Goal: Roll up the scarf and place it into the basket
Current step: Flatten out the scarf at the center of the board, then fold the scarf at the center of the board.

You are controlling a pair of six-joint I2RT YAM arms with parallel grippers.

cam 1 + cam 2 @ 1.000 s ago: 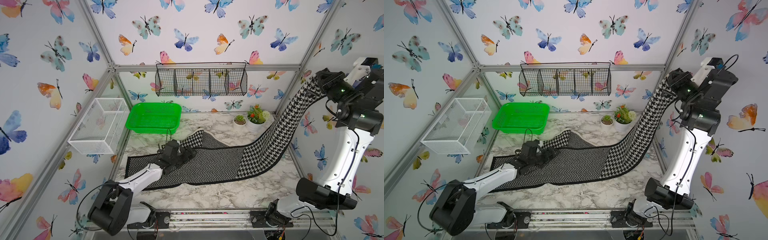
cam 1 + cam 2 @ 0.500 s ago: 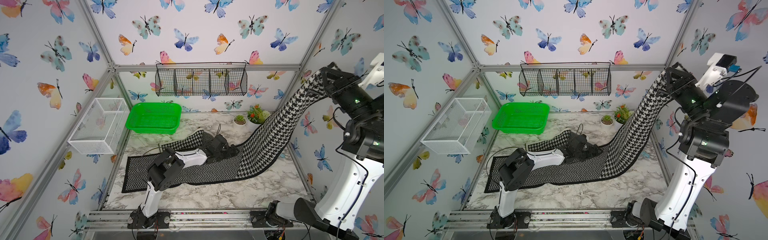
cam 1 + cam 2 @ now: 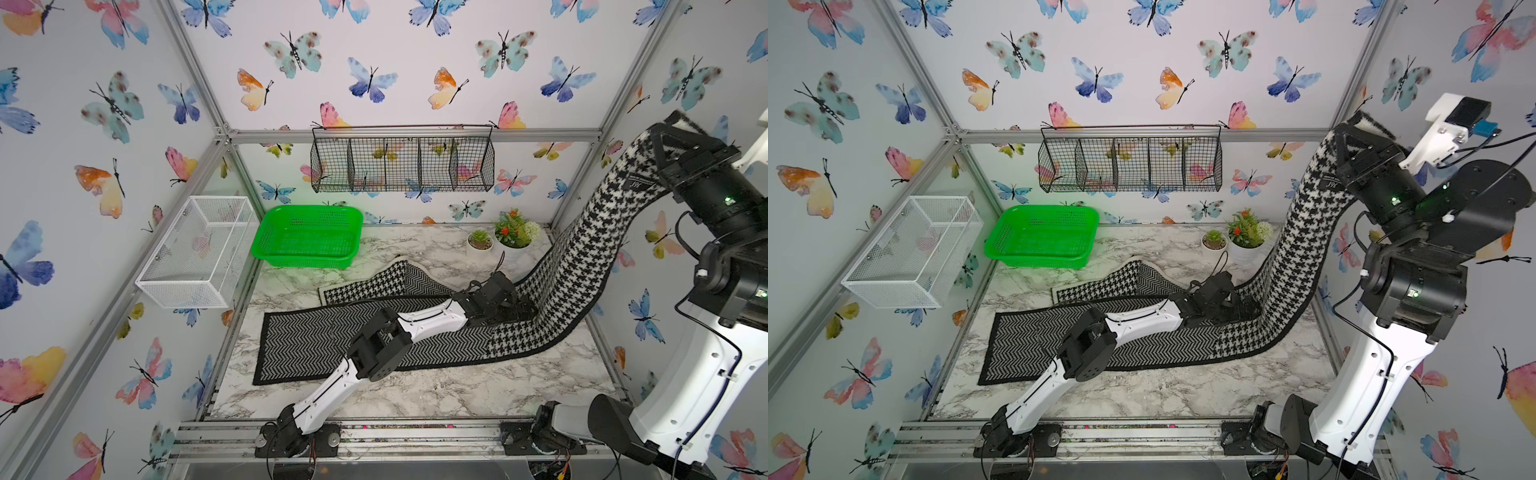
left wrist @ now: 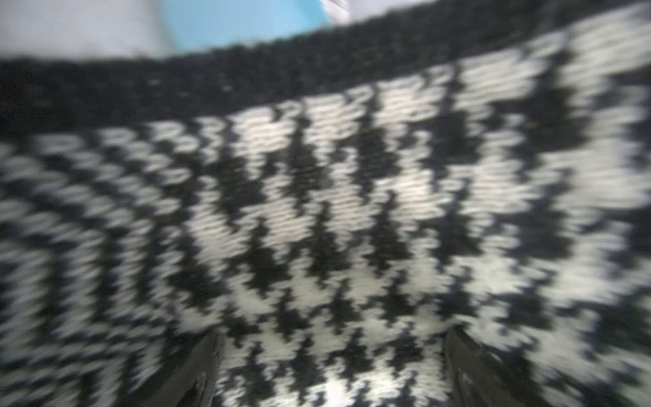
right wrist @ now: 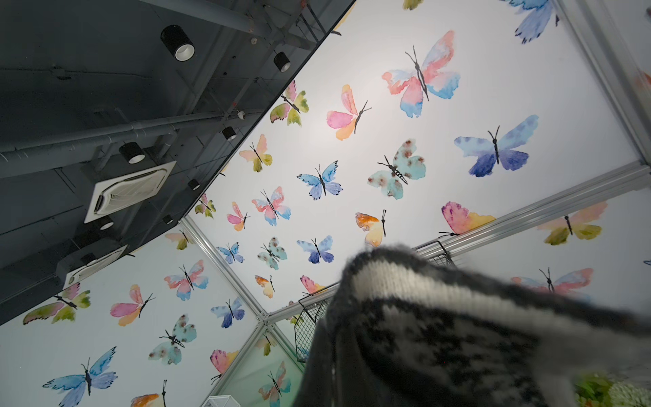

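The robot's left gripper is in the way of the fold where the scarf climbs [image 3: 546,310], so it should move back along the herringbone [image 3: 438,348] while the right gripper brings the scarf's raised end over.
The black-and-white scarf [image 3: 374,340] lies along the marble table, herringbone on the left and houndstooth on the right. Its right end rises steeply to my right gripper [image 3: 665,139], which is shut on the scarf high at the right wall in both top views [image 3: 1350,143]. In the right wrist view the scarf [image 5: 440,334] covers the jaws. My left gripper [image 3: 515,309] sits low where the scarf starts to climb. It stands open, with one finger [image 4: 197,370] on either side of the houndstooth fabric [image 4: 331,211]. The empty green basket [image 3: 303,262] stands at the back left.
A white wire-mesh box [image 3: 199,249] hangs on the left wall beside the basket. A black wire rack [image 3: 401,160] is fixed to the back wall. Two small potted plants [image 3: 480,241] [image 3: 515,232] stand at the back right, close behind the scarf.
My left arm has swept right along the scarf, from its left part to the foot of the rising section. My right gripper has carried the scarf end higher and further right.
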